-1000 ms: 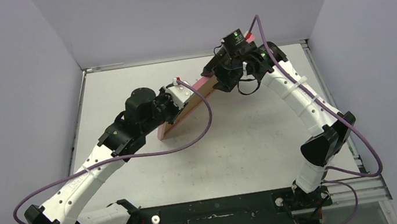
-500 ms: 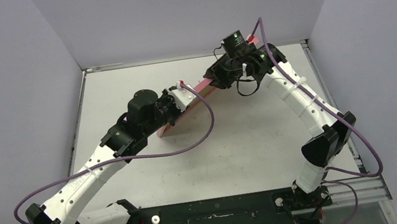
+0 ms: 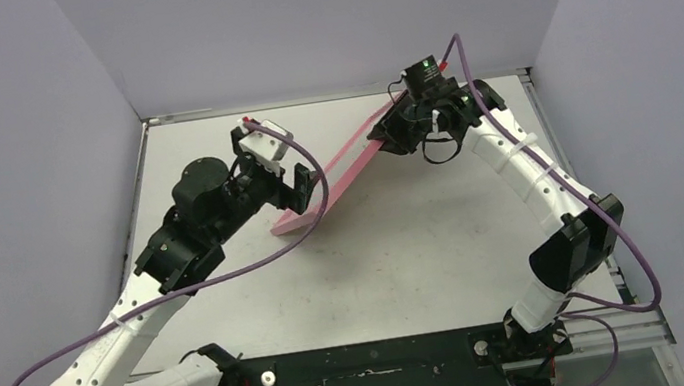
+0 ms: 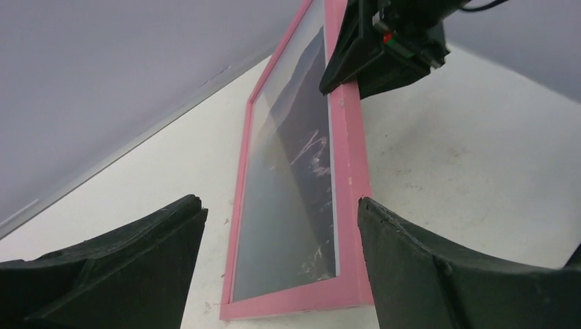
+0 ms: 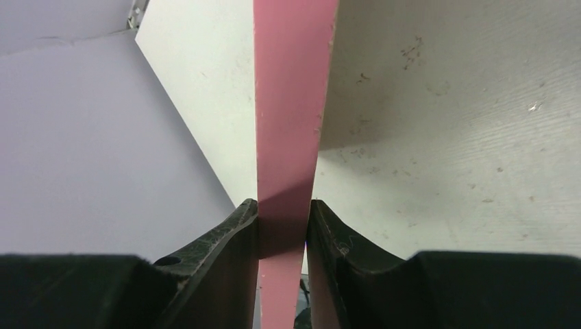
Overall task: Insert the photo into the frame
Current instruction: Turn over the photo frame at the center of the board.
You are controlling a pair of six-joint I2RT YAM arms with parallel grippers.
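The photo [image 4: 294, 195] faces away from the open table [image 3: 422, 217], so the robot's right gripper should keep bringing down the frame's raised pink edge until the frame lies flat, then let go.
The pink frame [image 3: 335, 169] leans at a slant, one long edge low at the table and the opposite long edge raised toward the front right. In the left wrist view the frame [image 4: 346, 171] faces me with the photo [image 4: 301, 178] of dark cliffs and hazy sky inside it. My right gripper [image 3: 390, 134] is shut on the frame's upper side edge; the pink edge [image 5: 291, 103] sits pinched between its fingers [image 5: 233, 240]. My left gripper [image 3: 292, 188] stands open just left of the frame's lower end, apart from it, with nothing between its fingers [image 4: 137, 240].
The white table [image 3: 426, 242] has grey walls on three sides and a metal rail [image 3: 324, 96] along the back edge. Purple cables [image 3: 228, 270] loop off both arms above the table.
My left gripper has let go of the frame's lower part, opened wide and drawn back to the left. The right gripper has shut on the frame and shifted slightly right; the frame has tilted flatter.
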